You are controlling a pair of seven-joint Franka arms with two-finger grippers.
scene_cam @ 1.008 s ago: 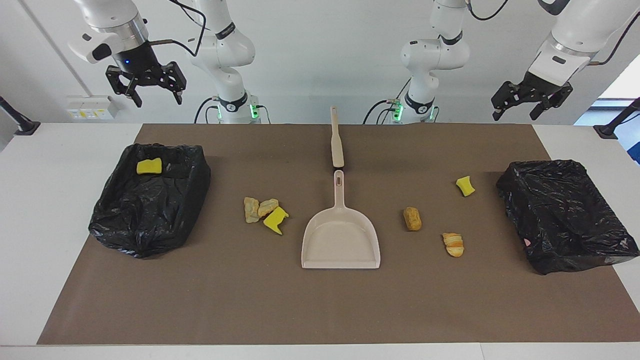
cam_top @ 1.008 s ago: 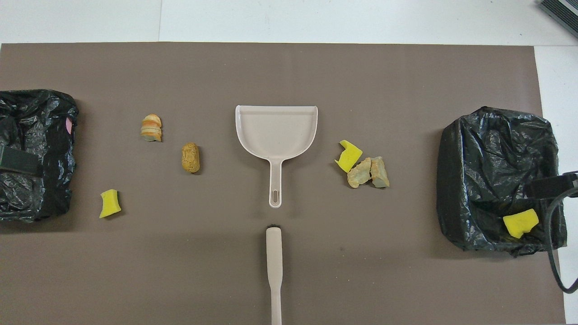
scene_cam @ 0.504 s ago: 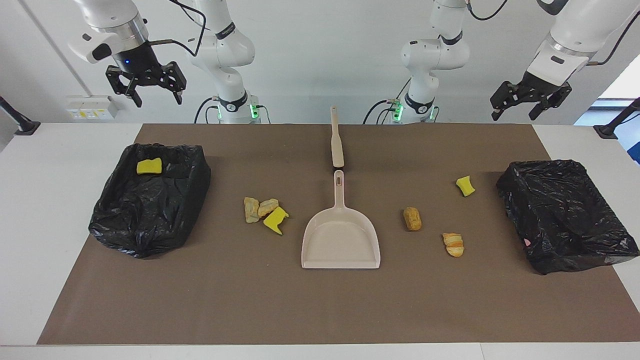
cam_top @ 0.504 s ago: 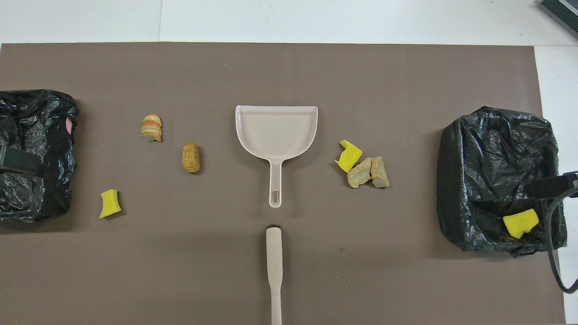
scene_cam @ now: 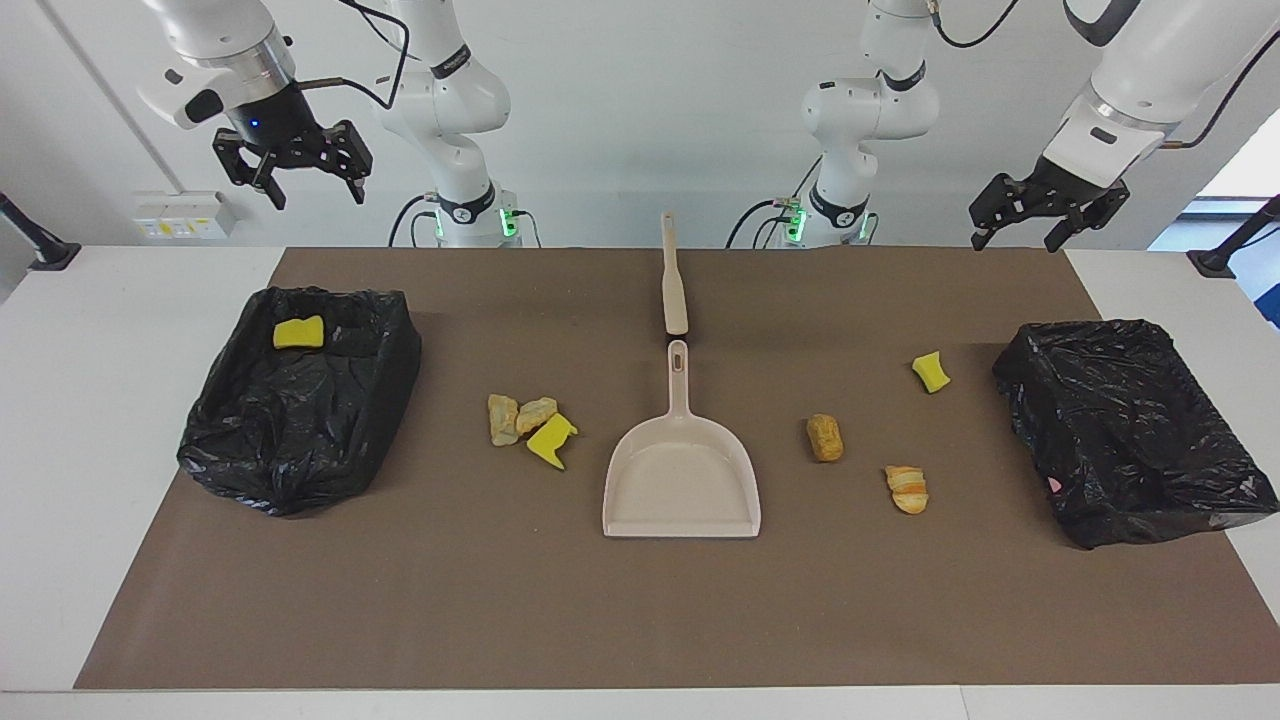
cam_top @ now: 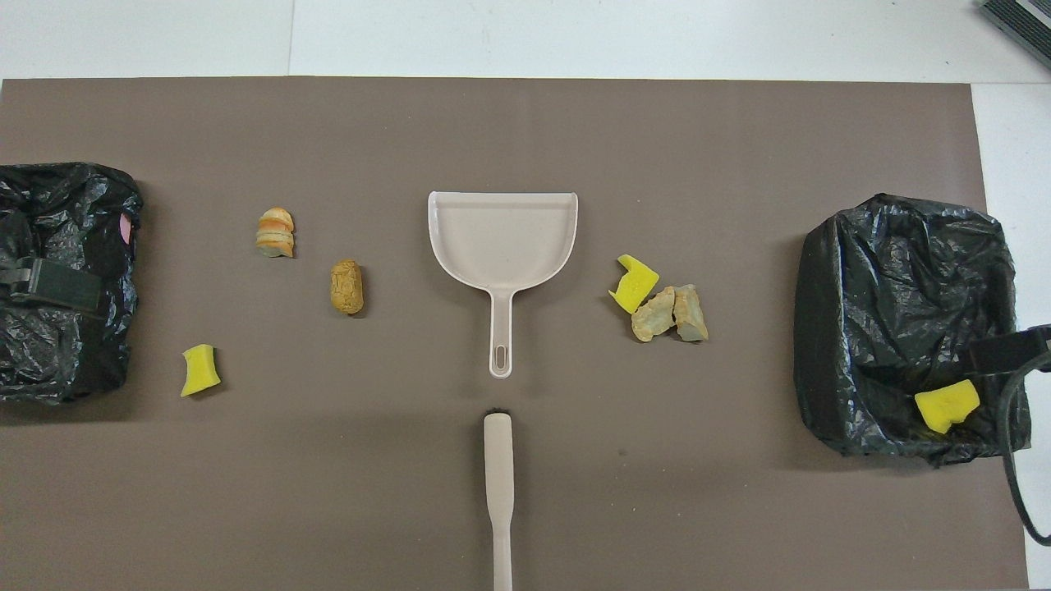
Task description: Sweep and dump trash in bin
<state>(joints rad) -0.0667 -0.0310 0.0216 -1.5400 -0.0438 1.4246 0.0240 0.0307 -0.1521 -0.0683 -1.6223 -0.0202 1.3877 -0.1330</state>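
The brush handle's thin end [cam_top: 502, 560] points toward me, clear of the dustpan's handle [cam_top: 500, 345], so my left gripper should now go to that end and close there.
Trash lies on the brown mat on both sides of the beige dustpan [scene_cam: 682, 470]. Toward the right arm's end are a yellow sponge chunk [scene_cam: 551, 440] and two tan lumps [scene_cam: 518, 417]. Toward the left arm's end lie a brown lump [scene_cam: 825, 437], a striped bread piece [scene_cam: 907, 489] and a yellow chunk [scene_cam: 931, 372]. Another yellow chunk [scene_cam: 298, 332] rests in the black-bagged bin [scene_cam: 300, 450] at the right arm's end. My right gripper [scene_cam: 316, 200] hangs open high over that bin. Open too, my left gripper [scene_cam: 1015, 240] is up over the second bin [scene_cam: 1120, 420].
A beige brush handle [scene_cam: 674, 280] lies in line with the dustpan's handle, nearer to the robots. In the overhead view the dustpan [cam_top: 502, 242] has its mouth turned away from the robots. White table borders the mat [scene_cam: 600, 620].
The left gripper has risen a little and drifted toward the table's middle. The right gripper has risen slightly. Nothing on the mat has moved.
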